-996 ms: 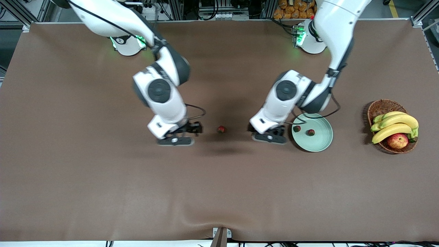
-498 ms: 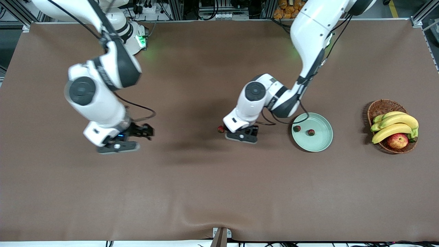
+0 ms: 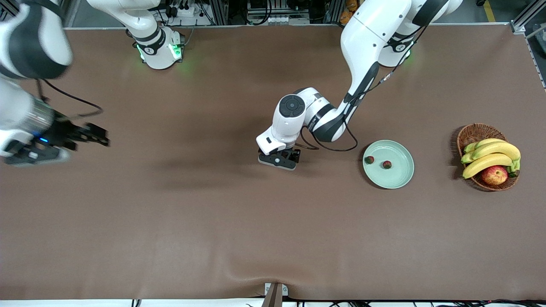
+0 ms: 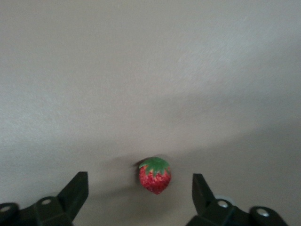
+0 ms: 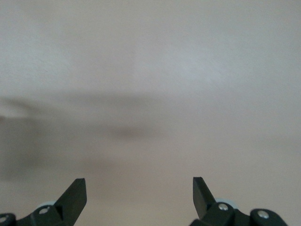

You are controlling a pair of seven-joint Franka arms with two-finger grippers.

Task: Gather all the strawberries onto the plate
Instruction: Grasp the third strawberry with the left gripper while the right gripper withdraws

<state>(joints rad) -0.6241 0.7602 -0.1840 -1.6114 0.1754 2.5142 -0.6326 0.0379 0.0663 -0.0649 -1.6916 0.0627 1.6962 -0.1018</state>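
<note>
The mint-green plate (image 3: 387,164) is far away from my right gripper, so my left gripper should grab the strawberry lying (image 4: 155,175) between its fingers and bring it to the plate.
One strawberry (image 4: 154,175), red with a green top, lies on the brown table between the spread fingers of my left gripper (image 4: 138,181). The fingers are apart from it on both sides. In the front view this berry is hidden under my left gripper (image 3: 279,160), which is low over the middle of the table. Two more strawberries (image 3: 369,160) (image 3: 387,164) lie in the mint-green plate (image 3: 396,177), toward the left arm's end. My right gripper (image 3: 99,135) hangs open and empty over the right arm's end of the table; the right wrist view shows only bare table between its fingers (image 5: 75,195).
A brown wicker basket (image 3: 473,130) with bananas (image 3: 490,155) and a red-yellow apple (image 3: 495,175) stands at the left arm's end, past the plate. The tablecloth bulges slightly at the edge nearest the front camera.
My left gripper has moved from beside the plate to over the lone strawberry, which it now covers in the front view. My right arm has swung away toward its own end of the table.
</note>
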